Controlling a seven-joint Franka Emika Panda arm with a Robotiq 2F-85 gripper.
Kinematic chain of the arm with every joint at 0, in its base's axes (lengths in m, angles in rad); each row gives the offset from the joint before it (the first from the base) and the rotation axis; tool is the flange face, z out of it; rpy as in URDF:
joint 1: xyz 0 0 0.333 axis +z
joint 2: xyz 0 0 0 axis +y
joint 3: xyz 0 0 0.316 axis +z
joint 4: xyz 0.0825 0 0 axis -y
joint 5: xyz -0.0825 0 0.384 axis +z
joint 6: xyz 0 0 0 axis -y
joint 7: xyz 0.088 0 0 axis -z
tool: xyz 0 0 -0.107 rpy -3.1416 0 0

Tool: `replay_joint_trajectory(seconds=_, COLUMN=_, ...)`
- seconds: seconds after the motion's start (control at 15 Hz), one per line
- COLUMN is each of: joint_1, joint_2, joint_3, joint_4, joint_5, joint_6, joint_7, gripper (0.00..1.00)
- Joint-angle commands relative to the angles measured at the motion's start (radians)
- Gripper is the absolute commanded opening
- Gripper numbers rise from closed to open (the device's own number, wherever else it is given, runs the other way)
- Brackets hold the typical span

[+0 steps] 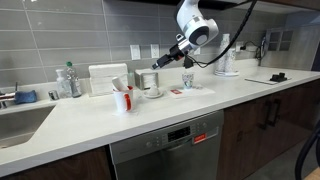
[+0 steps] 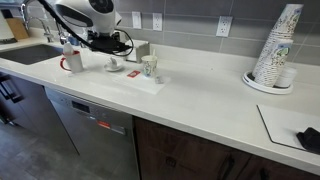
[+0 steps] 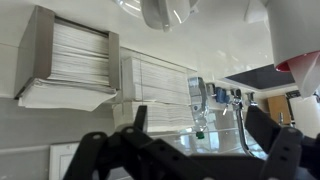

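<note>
My gripper is tilted toward the napkin dispenser (image 1: 107,79), past the small cup (image 1: 153,91) on its saucer. Next, I move up and point my gripper down above the small cup.
My gripper (image 1: 160,59) hangs open above the white counter (image 1: 110,125), pointing sideways, with nothing between its fingers. Just below it are a metal napkin dispenser (image 1: 147,80) and a small cup on a saucer (image 1: 153,93). A white mug with a red handle (image 1: 122,98) stands in front of them. In the wrist view, which is turned upside down, the open gripper (image 3: 200,135) looks past its dark fingers (image 3: 262,128) at a napkin dispenser (image 3: 70,60), a bottle (image 3: 197,100) and a faucet (image 3: 240,125). An exterior view shows the gripper (image 2: 95,43) over the napkin dispenser and the small cup.
A patterned paper cup (image 1: 187,79) stands on a white card. A napkin dispenser (image 1: 107,78) and bottles (image 1: 68,80) line the back wall beside the sink (image 1: 20,122). Stacked paper cups (image 2: 276,48) stand further along. A dishwasher (image 1: 170,145) sits below.
</note>
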Motion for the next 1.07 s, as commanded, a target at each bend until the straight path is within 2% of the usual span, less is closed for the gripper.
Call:
replay_joint_trajectory(seconds=0.0, joint_1=0.026, joint_2=-0.062, joint_3=0.008, joint_4=-0.063, joint_5=-0.181, joint_6=0.123, joint_7=0.234, gripper=1.00)
replay_joint_trajectory(seconds=0.13, joint_1=0.057, joint_2=-0.072, joint_3=-0.009, joint_4=-0.064, joint_5=-0.291, joint_6=0.178, joint_7=0.378, gripper=1.00)
replay_joint_trajectory(seconds=0.2, joint_1=0.042, joint_2=-0.077, joint_3=0.012, joint_4=-0.068, joint_5=-0.361, joint_6=0.207, joint_7=0.462, gripper=1.00)
replay_joint_trajectory(seconds=0.33, joint_1=0.045, joint_2=-0.085, joint_3=0.013, joint_4=-0.095, joint_5=-0.490, joint_6=0.247, joint_7=0.617, gripper=1.00)
replay_joint_trajectory(seconds=0.4, joint_1=0.109, joint_2=-0.084, joint_3=-0.055, joint_4=-0.108, joint_5=-0.551, joint_6=0.267, joint_7=0.698, gripper=1.00)
replay_joint_trajectory(seconds=0.53, joint_1=0.155, joint_2=-0.080, joint_3=-0.114, joint_4=-0.127, joint_5=-0.682, joint_6=0.276, joint_7=0.851, gripper=1.00)
replay_joint_trajectory(seconds=0.67, joint_1=0.207, joint_2=-0.078, joint_3=-0.183, joint_4=-0.125, joint_5=-0.810, joint_6=0.231, joint_7=1.003, gripper=1.00)
replay_joint_trajectory(seconds=0.73, joint_1=0.213, joint_2=-0.084, joint_3=-0.188, joint_4=-0.109, joint_5=-0.866, joint_6=0.199, joint_7=1.080, gripper=1.00)
replay_joint_trajectory(seconds=0.8, joint_1=0.214, joint_2=-0.098, joint_3=-0.189, joint_4=-0.095, joint_5=-0.925, joint_6=0.148, joint_7=1.156, gripper=1.00)
replay_joint_trajectory(seconds=0.87, joint_1=0.083, joint_2=-0.118, joint_3=-0.048, joint_4=-0.072, joint_5=-0.906, joint_6=0.076, joint_7=1.141, gripper=1.00)
replay_joint_trajectory(seconds=0.93, joint_1=0.068, joint_2=-0.076, joint_3=-0.031, joint_4=-0.086, joint_5=-0.900, joint_6=0.182, joint_7=1.109, gripper=1.00)
replay_joint_trajectory(seconds=1.0, joint_1=0.054, joint_2=-0.087, joint_3=-0.010, joint_4=-0.073, joint_5=-0.903, joint_6=0.142, joint_7=1.126, gripper=1.00)
